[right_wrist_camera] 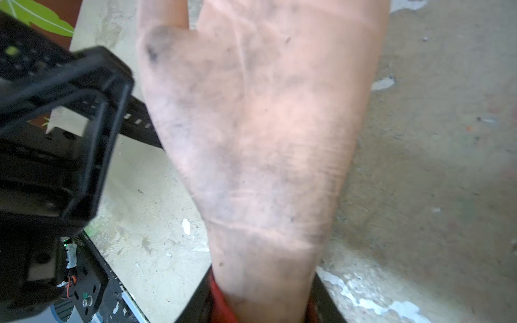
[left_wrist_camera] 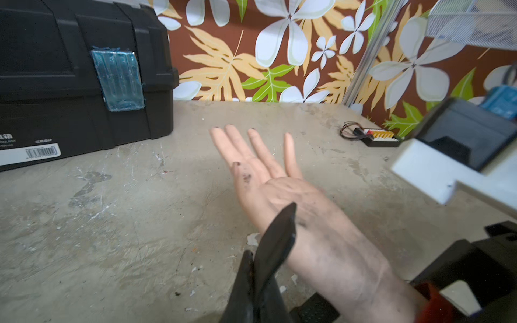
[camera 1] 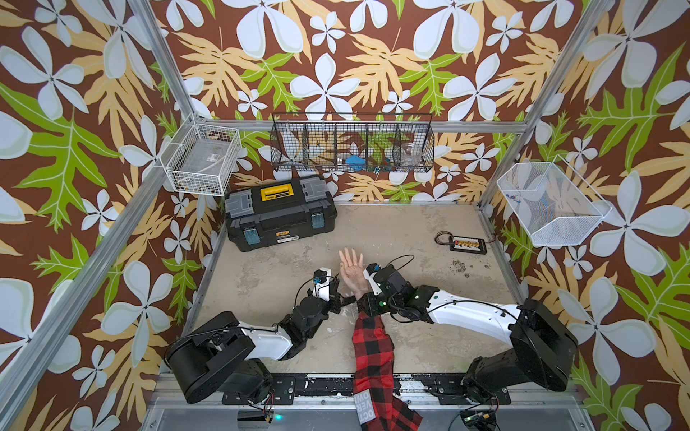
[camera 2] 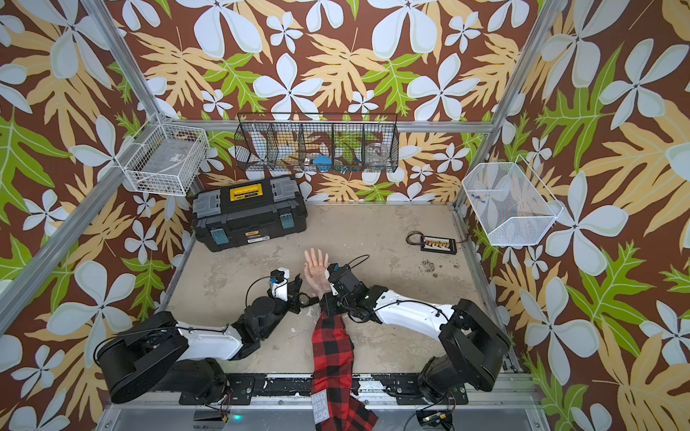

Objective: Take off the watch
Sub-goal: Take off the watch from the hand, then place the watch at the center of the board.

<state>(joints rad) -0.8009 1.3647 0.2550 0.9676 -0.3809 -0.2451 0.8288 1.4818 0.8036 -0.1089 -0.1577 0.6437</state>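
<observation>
I should go on pulling toward the open tabletop (camera 1: 305,267) until the watch comes clear of the wrist, because my left gripper is holding the black strap while my right gripper steadies the wrist.
A mannequin hand (camera 1: 351,268) in a red plaid sleeve (camera 1: 373,343) lies palm up at mid-table. Of the watch I see only its black strap. It runs from under the base of the thumb, holes showing (right_wrist_camera: 140,123), out to my left gripper (camera 1: 344,300), which is shut on it. The strap's tip (left_wrist_camera: 281,235) sticks up past the jaws of that gripper (left_wrist_camera: 251,293). The watch case is hidden. My right gripper (camera 1: 364,303) is shut on the wrist at the cuff, with a finger (right_wrist_camera: 195,303) on each side.
A black toolbox (camera 1: 280,212) stands at the back left. A small connector board with wires (camera 1: 466,244) lies at the back right. Wire baskets hang on the walls: white (camera 1: 203,158), black (camera 1: 353,147) and white mesh (camera 1: 552,203).
</observation>
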